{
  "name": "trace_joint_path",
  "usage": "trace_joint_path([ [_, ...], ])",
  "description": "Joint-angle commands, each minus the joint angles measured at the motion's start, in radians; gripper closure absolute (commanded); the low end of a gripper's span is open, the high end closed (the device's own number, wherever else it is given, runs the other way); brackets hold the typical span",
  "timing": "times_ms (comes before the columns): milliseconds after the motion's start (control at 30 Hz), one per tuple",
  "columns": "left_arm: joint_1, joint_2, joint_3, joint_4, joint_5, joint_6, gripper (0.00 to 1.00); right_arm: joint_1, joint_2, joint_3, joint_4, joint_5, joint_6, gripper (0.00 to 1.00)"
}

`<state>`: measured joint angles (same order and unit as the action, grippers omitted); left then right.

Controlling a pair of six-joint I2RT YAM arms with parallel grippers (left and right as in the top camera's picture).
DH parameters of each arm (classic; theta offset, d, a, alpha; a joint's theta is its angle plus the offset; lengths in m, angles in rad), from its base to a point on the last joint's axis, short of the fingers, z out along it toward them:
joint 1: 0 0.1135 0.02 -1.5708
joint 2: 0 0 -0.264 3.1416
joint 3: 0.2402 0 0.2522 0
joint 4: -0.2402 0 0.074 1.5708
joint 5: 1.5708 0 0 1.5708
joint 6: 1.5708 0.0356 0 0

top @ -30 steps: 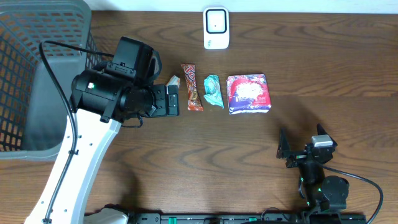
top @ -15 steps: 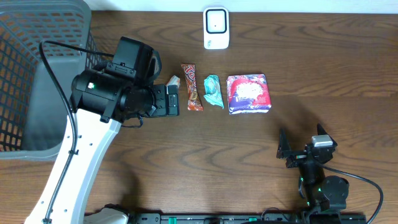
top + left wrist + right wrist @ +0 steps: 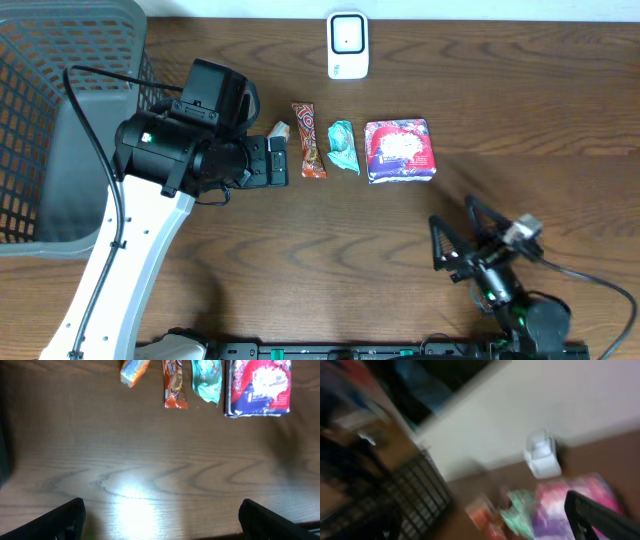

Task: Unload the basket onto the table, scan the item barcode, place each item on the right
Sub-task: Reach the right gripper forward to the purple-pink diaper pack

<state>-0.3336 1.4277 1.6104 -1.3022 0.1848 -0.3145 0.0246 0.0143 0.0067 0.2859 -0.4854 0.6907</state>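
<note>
The purple-red pack is lying with its barcode hidden, so my right gripper should lift the pack by its edge and flip it over before scanning.
Four items lie in a row on the wooden table: a small orange-white packet, an orange-brown bar, a teal packet and a purple-red pack. No barcode shows on any of them. A white scanner stands at the far edge. My left gripper hangs open just near of the small packet, holding nothing. My right gripper is open and empty at the front right. Its view is blurred.
A large grey mesh basket fills the left side of the table. The left arm's white link slants across the front left. Bare wood lies between the row of items and the right gripper.
The right arm has swung and tilted, its gripper shifting slightly left and up toward the items. The left arm and all the items stayed still.
</note>
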Motion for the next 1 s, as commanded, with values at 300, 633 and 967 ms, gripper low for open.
trace_joint_path([
  [300,0.003,-0.003,0.004,-0.003,0.005,0.006,0.02,0.007,0.391,0.560,-0.480,0.223,-0.428,0.01],
  [633,0.003,-0.003,0.004,-0.003,0.005,0.006,0.02,0.007,1.238,1.291,-1.192,0.240,-0.576,0.01],
  [967,0.003,-0.003,0.004,-0.003,0.005,0.006,0.02,0.007,1.563,1.477,-1.215,0.253,-0.579,0.01],
])
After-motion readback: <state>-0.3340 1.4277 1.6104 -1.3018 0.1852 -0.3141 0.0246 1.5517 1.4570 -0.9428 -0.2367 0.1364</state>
